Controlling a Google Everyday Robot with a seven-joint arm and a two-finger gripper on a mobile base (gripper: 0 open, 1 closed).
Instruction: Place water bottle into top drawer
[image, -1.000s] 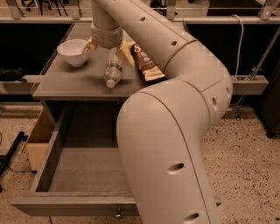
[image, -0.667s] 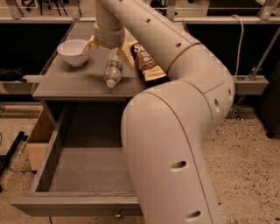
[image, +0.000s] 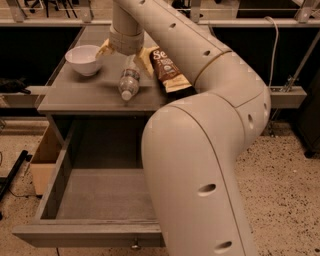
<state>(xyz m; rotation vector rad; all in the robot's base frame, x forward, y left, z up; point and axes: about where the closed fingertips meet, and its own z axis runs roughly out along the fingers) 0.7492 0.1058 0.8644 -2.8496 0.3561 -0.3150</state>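
Observation:
I expect the water bottle to stick out toward the front, cap first, when I carry it to the drawer, because my gripper straddles the water bottle's far end (image: 132, 61).
The water bottle (image: 129, 83) lies on its side on the grey cabinet top (image: 75, 98), white cap toward the front edge. My gripper (image: 126, 59) hangs from the arm directly over the bottle's far end. Its tan fingers (image: 105, 48) stand spread on either side of the bottle and do not hold it. The top drawer (image: 75, 234) is pulled out wide below the cabinet top, with nothing in it. Its small knob (image: 134, 245) shows on the front panel. My large white arm covers the drawer's right part.
A white bowl (image: 84, 59) stands on the cabinet top left of the gripper. A brown snack bag (image: 169, 70) lies right of the bottle. A tan cardboard box (image: 44, 161) sits on the floor against the drawer's left side. Speckled floor lies to the right.
The arm and gripper have shifted slightly over the bottle. The bottle lies in the same place and the drawer stays open.

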